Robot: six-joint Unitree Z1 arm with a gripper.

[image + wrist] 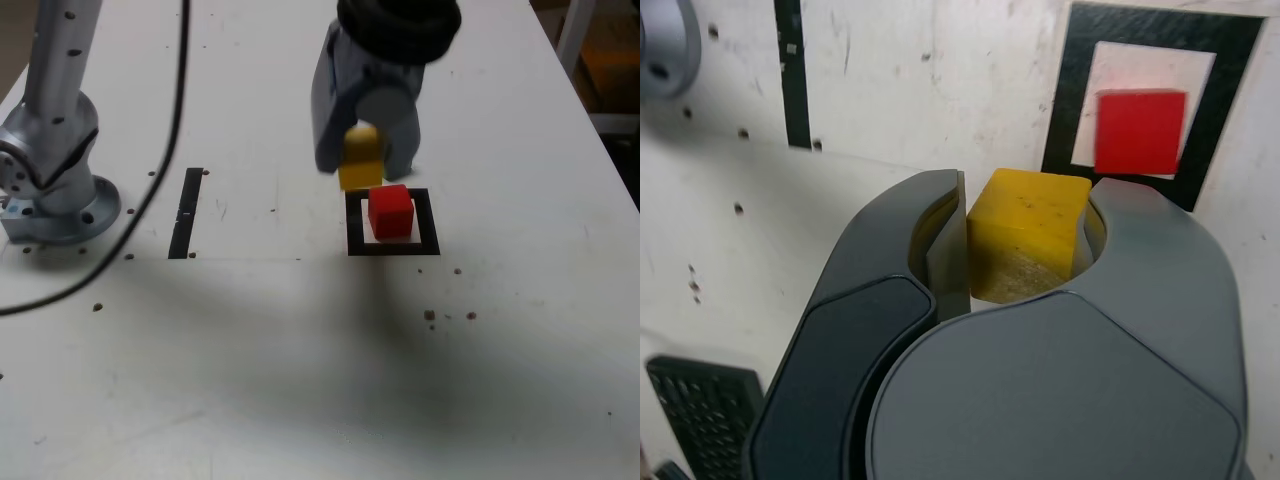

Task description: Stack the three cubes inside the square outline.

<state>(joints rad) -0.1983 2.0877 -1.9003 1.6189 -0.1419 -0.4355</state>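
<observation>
My gripper should move the yellow cube (361, 162) across above the red cube (390, 196) before lowering it, because the yellow cube hangs over the outline's corner, off the red cube's top.
A red cube (390, 211) (1140, 131) sits inside the black square outline (354, 222) (1068, 90) on the white table. My gripper (362, 160) (1028, 240) is shut on the yellow cube (360, 158) (1028, 235), held in the air just to the exterior view's left of the red cube and slightly behind it, over the outline's far-left corner. The yellow cube is not touching the red one. The green cube is out of view in both frames.
A straight black tape strip (186, 212) (790, 70) lies to the exterior view's left of the outline. The arm's metal base (55, 190) stands at the far left with a black cable (150, 190) trailing across the table. Small dark specks (447, 317) dot the surface.
</observation>
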